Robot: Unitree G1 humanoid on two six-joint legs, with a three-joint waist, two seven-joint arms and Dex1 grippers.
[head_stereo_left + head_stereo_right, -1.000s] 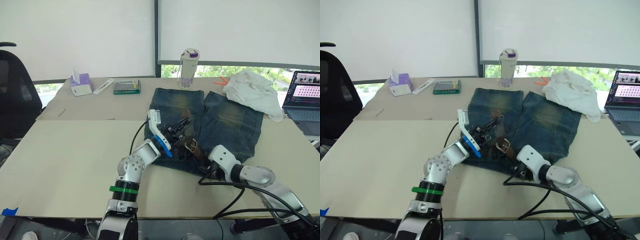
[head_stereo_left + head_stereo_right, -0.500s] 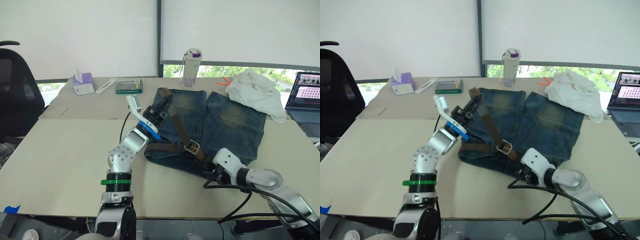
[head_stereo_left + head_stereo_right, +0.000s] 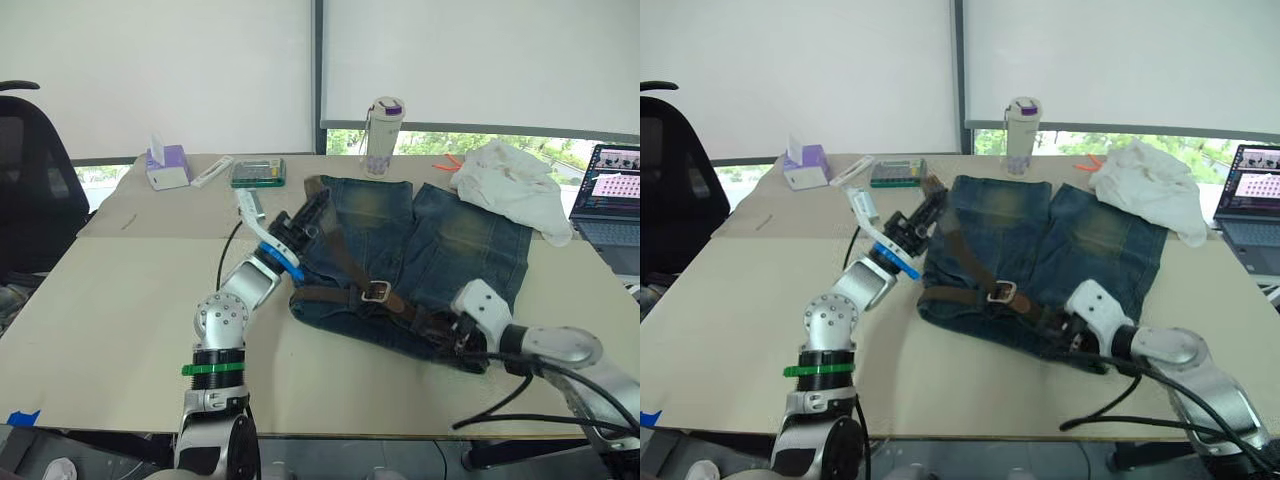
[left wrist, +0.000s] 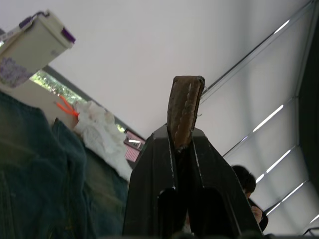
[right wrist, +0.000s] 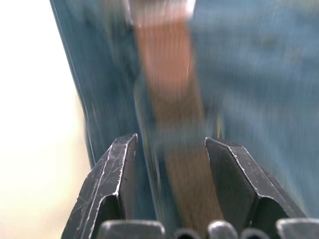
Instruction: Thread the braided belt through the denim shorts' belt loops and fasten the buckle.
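Observation:
The belt will curve into a loop when the robot pulls its tip through the silver buckle (image 3: 376, 291), since the braided belt slants loosely (image 3: 344, 254) from the waistband.
The denim shorts (image 3: 450, 235) lie flat on the table, waistband toward me. Across them runs the dark brown belt (image 3: 345, 255), its silver buckle (image 3: 377, 292) lying on the waistband near the middle. My left gripper (image 3: 312, 205) is raised over the left leg of the shorts and is shut on the belt's free tip (image 4: 185, 109). My right gripper (image 3: 458, 338) rests at the right end of the waistband. In the right wrist view its fingers (image 5: 117, 172) stand open on either side of the belt strap (image 5: 172, 94). I cannot make out the belt loops.
At the far right lie a white cloth (image 3: 510, 185) and a laptop (image 3: 610, 195). A bottle (image 3: 380, 135), a green-edged device (image 3: 258, 173), a white remote (image 3: 210, 172) and a tissue box (image 3: 165, 165) line the back edge. A black chair (image 3: 30, 190) stands at the left.
My left gripper has carried the belt tip farther away and to the left, drawing the strap out straighter. My right gripper has slid right along the waistband.

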